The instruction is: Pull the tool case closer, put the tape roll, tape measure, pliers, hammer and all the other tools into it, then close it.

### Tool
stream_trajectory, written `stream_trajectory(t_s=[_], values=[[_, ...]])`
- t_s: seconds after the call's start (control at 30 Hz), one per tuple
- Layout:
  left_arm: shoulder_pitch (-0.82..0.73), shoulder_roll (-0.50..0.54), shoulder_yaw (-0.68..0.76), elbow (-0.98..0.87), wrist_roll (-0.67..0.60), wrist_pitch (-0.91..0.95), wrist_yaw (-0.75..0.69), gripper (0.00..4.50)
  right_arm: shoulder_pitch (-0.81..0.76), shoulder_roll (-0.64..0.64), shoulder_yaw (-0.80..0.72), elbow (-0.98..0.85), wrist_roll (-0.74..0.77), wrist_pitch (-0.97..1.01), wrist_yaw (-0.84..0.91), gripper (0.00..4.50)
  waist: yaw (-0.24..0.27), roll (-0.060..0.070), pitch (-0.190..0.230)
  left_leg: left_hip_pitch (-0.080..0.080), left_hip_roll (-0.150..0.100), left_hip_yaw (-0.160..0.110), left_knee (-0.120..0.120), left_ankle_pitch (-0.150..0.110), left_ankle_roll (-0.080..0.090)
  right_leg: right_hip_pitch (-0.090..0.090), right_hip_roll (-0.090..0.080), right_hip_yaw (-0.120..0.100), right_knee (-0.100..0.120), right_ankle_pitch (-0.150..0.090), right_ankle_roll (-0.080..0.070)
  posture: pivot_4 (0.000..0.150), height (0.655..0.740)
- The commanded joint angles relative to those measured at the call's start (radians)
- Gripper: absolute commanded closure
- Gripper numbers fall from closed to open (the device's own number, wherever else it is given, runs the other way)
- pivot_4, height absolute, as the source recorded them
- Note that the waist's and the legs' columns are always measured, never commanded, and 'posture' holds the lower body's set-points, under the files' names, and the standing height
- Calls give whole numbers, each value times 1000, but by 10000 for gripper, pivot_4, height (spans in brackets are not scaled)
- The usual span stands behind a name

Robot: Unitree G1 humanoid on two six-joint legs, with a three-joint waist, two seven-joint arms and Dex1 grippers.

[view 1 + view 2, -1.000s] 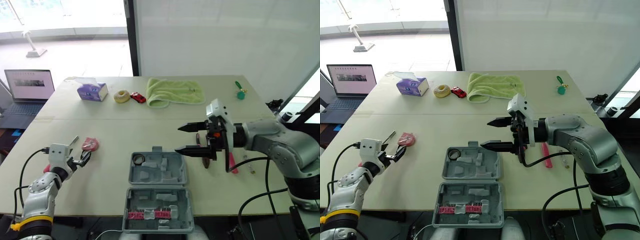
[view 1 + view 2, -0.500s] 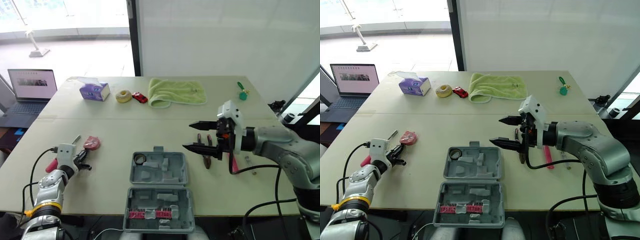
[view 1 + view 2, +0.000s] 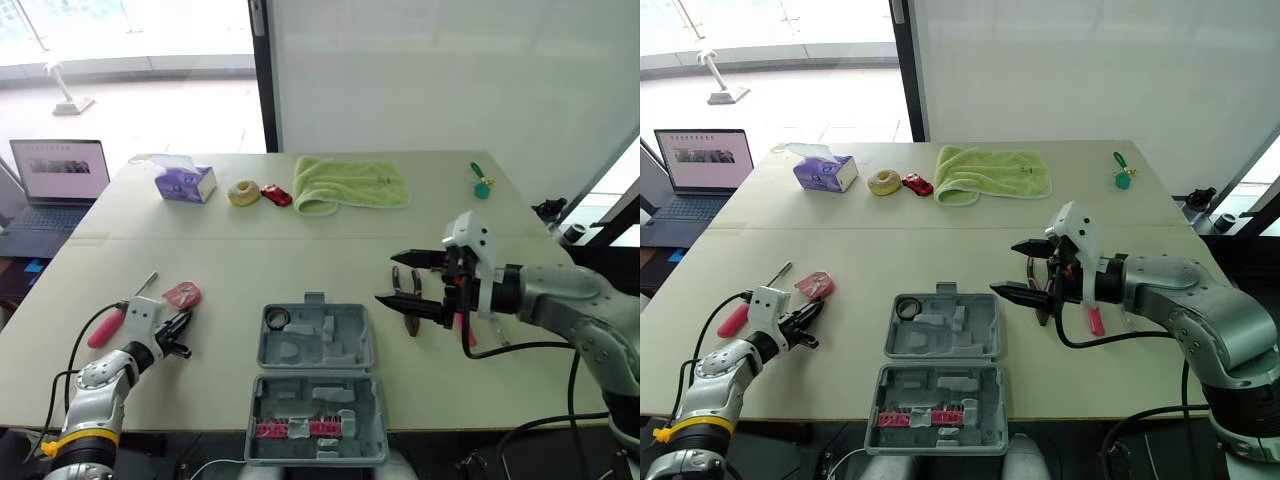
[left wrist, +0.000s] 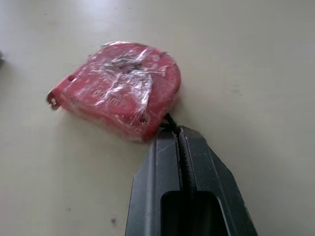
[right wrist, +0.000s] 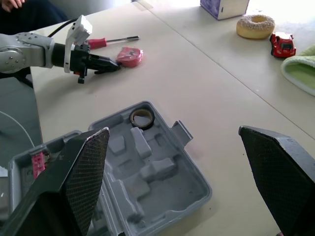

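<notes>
I expect the red tape measure (image 3: 183, 294) to settle, when I lower it, into a wide empty hollow (image 3: 350, 326) beside the raised block in the tool case's upper half.
The grey tool case (image 3: 318, 385) lies open near the table's front edge, with a dark tape roll (image 3: 277, 318) in its upper half. A red tape measure (image 3: 182, 293) wrapped in plastic sits to its left. My left gripper (image 3: 183, 322) is shut, its tips right against the tape measure's (image 4: 118, 91) edge. A red-handled screwdriver (image 3: 105, 328) lies beside that arm. My right gripper (image 3: 388, 276) hangs open above the table just right of the case. Pliers (image 3: 408, 300) lie partly behind it, and a pink-handled tool (image 3: 1095, 320) lies further right.
Along the far side are a purple tissue box (image 3: 185, 183), a yellow ring (image 3: 244, 192), a red toy car (image 3: 277, 195), a green towel (image 3: 350, 185) and a small green object (image 3: 482, 185). A laptop (image 3: 58, 170) stands off the table's left.
My left gripper has shut, from wide open, beside the tape measure. My right gripper has drawn back to the right, away from the case, still open.
</notes>
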Motion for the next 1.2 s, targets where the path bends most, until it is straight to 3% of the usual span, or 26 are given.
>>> stream_trajectory(t_s=[0.03, 0.23, 0.5, 0.83, 1.07, 1.17, 1.2], values=[[83, -7, -32, -221, -39, 94, -17, 44231, -26, -8, 13, -10, -8, -7, 7, 0, 0, 0, 0, 0, 0, 0, 0, 0, 0, 0, 0, 0, 0, 0, 0, 1500, 7367], [229, -27, -10, -483, -86, 242, 45, 44231, -94, 4, 63, 48, -29, -17, 34, 0, 3, 0, 0, 0, 1, 0, -1, 0, 0, 0, -1, 1, -1, -1, -1, 1500, 7367], [581, -62, 6, -831, -124, 322, 90, 44231, -207, 66, 151, 237, -130, -109, 90, 0, 1, 1, 1, 0, 1, 3, -1, 0, 0, -1, -2, 3, -2, -3, -5, 1500, 7367], [827, -29, 79, -867, -112, 228, 30, 44231, -253, 121, 216, 319, -198, -154, 155, 0, 4, 1, 2, -2, 1, 4, -1, -1, 0, -1, -2, 3, -6, -3, -5, 1500, 7367], [869, 23, 94, -856, -111, 147, -64, 44231, -281, 139, 222, 351, -233, -172, 175, 0, 4, 2, 3, -2, 1, 5, -2, -1, 0, -2, -4, 2, -7, -3, -6, 1500, 7367], [869, 70, 123, -861, -175, 163, -155, 36417, -283, 142, 215, 345, -232, -168, 177, 0, 3, 2, 3, -3, 1, 5, -2, -1, 0, -2, -4, 2, -9, -3, -6, 1500, 7367], [865, 87, 132, -850, -184, 171, -175, 31175, -281, 143, 214, 342, -233, -167, 177, 0, 4, 2, 3, -3, 1, 5, -3, -1, 0, -2, -4, 2, -9, -3, -6, 1500, 7367]])
